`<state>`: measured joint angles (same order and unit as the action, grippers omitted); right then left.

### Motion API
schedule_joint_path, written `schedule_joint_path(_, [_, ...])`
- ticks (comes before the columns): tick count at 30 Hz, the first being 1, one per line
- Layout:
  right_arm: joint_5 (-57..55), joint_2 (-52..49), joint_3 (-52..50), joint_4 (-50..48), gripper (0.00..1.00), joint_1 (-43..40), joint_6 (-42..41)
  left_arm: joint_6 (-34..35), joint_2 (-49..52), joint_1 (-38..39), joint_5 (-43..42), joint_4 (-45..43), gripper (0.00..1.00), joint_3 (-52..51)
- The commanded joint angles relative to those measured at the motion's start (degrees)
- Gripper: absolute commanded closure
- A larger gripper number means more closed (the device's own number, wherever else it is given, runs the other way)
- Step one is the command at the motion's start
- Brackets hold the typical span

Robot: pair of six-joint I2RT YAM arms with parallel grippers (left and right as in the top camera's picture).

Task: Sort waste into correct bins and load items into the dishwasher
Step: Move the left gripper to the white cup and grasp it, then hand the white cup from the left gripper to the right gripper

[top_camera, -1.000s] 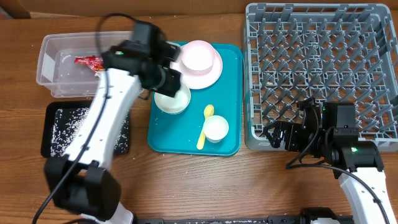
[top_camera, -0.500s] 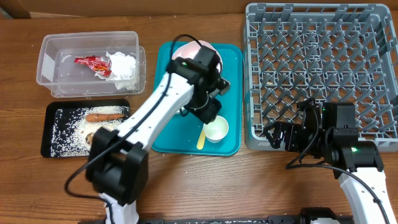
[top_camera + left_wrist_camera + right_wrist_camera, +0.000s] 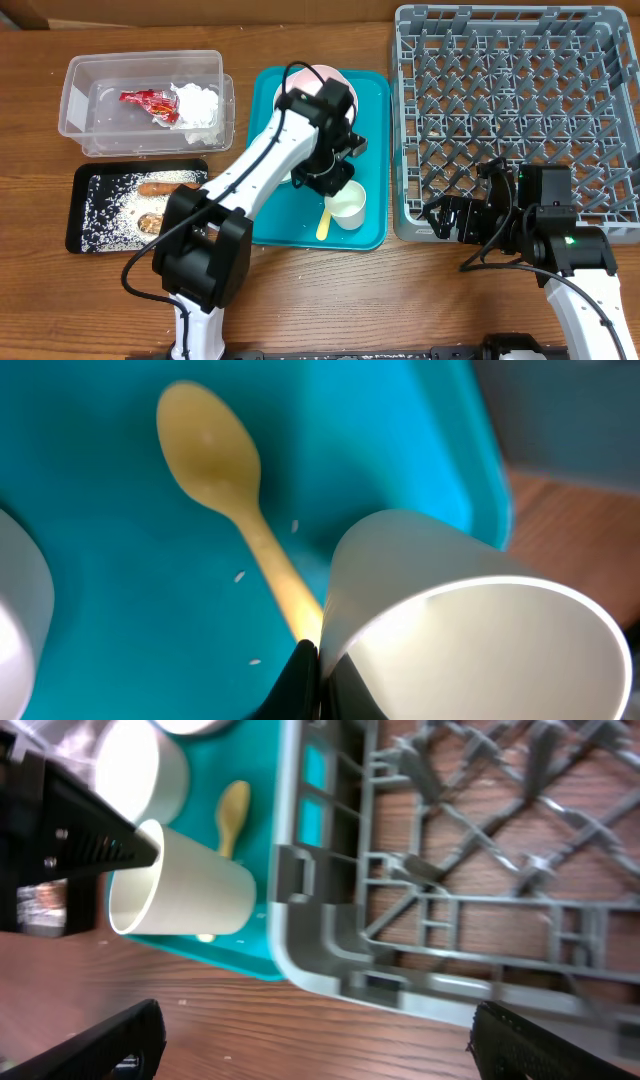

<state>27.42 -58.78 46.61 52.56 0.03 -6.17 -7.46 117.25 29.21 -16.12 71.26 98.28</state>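
The small white cup's rim (image 3: 153,886) is pinched in my left gripper and the cup's base is free, so my right gripper should keep moving closer until its fingers close around that base (image 3: 240,902).
My left gripper (image 3: 338,188) reaches over the teal tray and is shut on the rim of the small white cup (image 3: 348,208). In the left wrist view its fingertips (image 3: 305,675) pinch the wall of the cup (image 3: 470,630), one inside and one outside. The pale yellow spoon (image 3: 326,218) lies beside the cup, its bowl end (image 3: 210,450) pointing away. A pink plate (image 3: 322,78) shows partly behind the arm. My right gripper (image 3: 455,218) hangs open over the near left corner of the grey dish rack (image 3: 515,110), holding nothing.
The teal tray (image 3: 372,120) sits between the bins and the rack. The clear tub (image 3: 80,95) holds a red wrapper (image 3: 148,100) and a napkin (image 3: 198,103). The black tray (image 3: 85,215) holds rice, a carrot (image 3: 165,187) and a brown scrap (image 3: 150,220).
My left arm swung across the teal tray from its left side, came down at the cup and shut on its rim. The right arm has not moved.
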Motion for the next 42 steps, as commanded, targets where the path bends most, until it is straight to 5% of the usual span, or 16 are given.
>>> schedule_joint_path(1, [9.9,0.2,1.4,-2.4,0.0,-0.1,0.2,-2.5,-0.2,-4.1,-14.2,3.3,0.96,7.8])
schedule_joint_path(8, [23.3,0.2,1.4,-14.9,0.0,-0.1,-0.2,-9.2,-0.2,-14.1,-49.4,6.3,0.96,12.6])
schedule_joint_path(17, [27.0,0.2,1.4,-37.2,0.0,0.0,-10.9,-10.5,-0.2,-17.2,-73.1,6.5,0.96,12.5])
schedule_joint_path(42, [33.1,-3.7,1.4,-60.7,0.04,6.6,-13.7,-5.3,-0.2,-11.6,-73.6,6.7,0.96,12.5])
